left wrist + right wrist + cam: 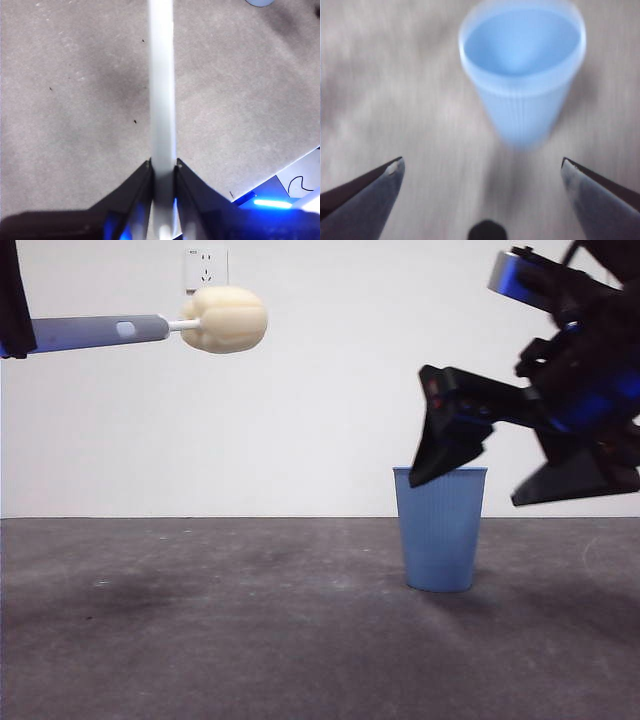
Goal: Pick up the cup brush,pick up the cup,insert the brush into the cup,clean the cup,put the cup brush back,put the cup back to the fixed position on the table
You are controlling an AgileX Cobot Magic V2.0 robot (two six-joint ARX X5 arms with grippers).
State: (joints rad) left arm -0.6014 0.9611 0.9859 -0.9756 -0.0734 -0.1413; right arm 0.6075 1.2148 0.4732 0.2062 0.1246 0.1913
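The robot should expect the light blue cup point(440, 532) to be empty when the robot lifts it, because only the cup's plain inside point(522, 42) can be seen through the cup's opening.
My left gripper point(18, 336) is shut on the grey handle of the cup brush point(120, 330) and holds it level, high above the table at the left. Its cream-yellow sponge head point(226, 318) points right. In the left wrist view the handle point(162, 90) runs out from between my left gripper's point(163, 163) shut jaws. The light blue cup point(440, 530) stands upright on the table point(200, 620) at the right. My right gripper point(445, 455) is open, just above and in front of its rim. The right wrist view shows the cup point(522, 75) beyond my right gripper's point(482, 162) spread jaws.
A white wall with a socket point(206, 270) rises behind the table. In the left wrist view the table's edge and a white part with a blue light point(280, 200) show beside my left gripper.
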